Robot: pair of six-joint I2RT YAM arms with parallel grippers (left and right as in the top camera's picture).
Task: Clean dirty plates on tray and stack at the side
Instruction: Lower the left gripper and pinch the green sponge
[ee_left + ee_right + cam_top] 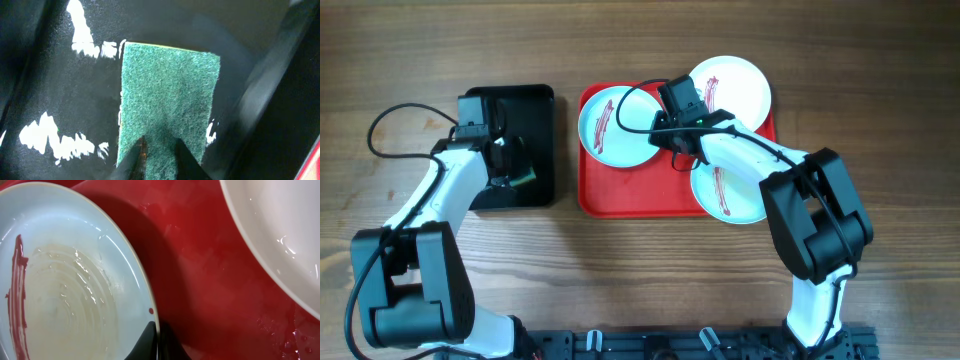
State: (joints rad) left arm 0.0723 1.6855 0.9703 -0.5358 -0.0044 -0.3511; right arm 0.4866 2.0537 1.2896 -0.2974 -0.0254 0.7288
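The fingers of the robot's left gripper are closer together than the green sponge's sides [208, 127], so next the left gripper opens wide, straddles the sponge [166, 112] and squeezes it before lifting it.
The red tray [620, 195] holds three plates, each with a dark red streak. A mint plate [610, 125] lies at its left, a white plate [732, 85] at the back right and a second mint plate [728, 195] at the front right. My right gripper [660, 95] is shut on the right rim of the left mint plate [75, 290]; its fingertips [157, 330] pinch the edge. The white plate [280, 230] lies to the right across bare tray [200, 270]. My left gripper [160, 155] hovers with its fingers slightly apart over a green sponge [170, 90].
A black tray [535, 110] stands left of the red tray. It holds the sponge [527, 180], with my left gripper [518, 170] inside it. The white plate overhangs the red tray's back edge and the front mint plate its front edge. Bare wooden table surrounds both trays.
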